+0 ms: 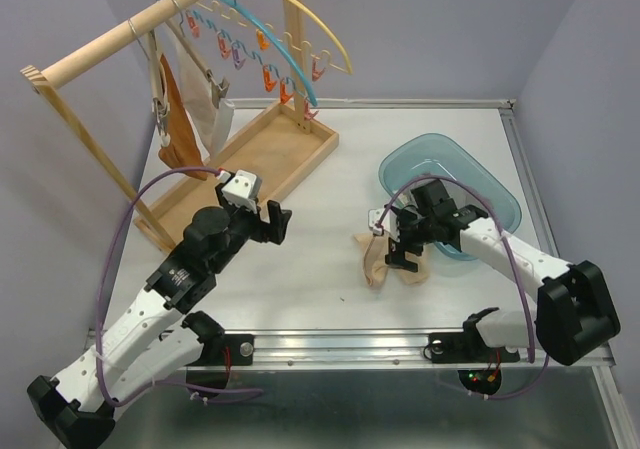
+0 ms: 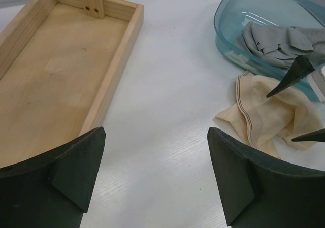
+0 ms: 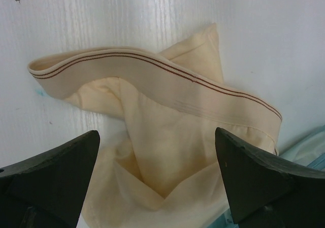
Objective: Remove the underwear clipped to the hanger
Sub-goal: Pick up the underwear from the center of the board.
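Note:
My right gripper should keep going down to the cloth by the striped waistband and close there, as the cream pair's loose folds are between its open fingers.
A rust-orange pair of underwear and a white pair hang clipped to two separate wooden hangers on the wooden rail. A cream pair with a striped waistband lies crumpled on the table beside the basin. Grey underwear lies inside the blue basin. My right gripper hovers open just over the cream pair, its fingers on either side of the cloth. My left gripper is open over bare table, nothing between its fingers.
The rack stands in a shallow wooden tray at the back left. Curved blue and yellow hangers with several coloured clips hang from the rail. The table's right edge rail runs to the right of the basin.

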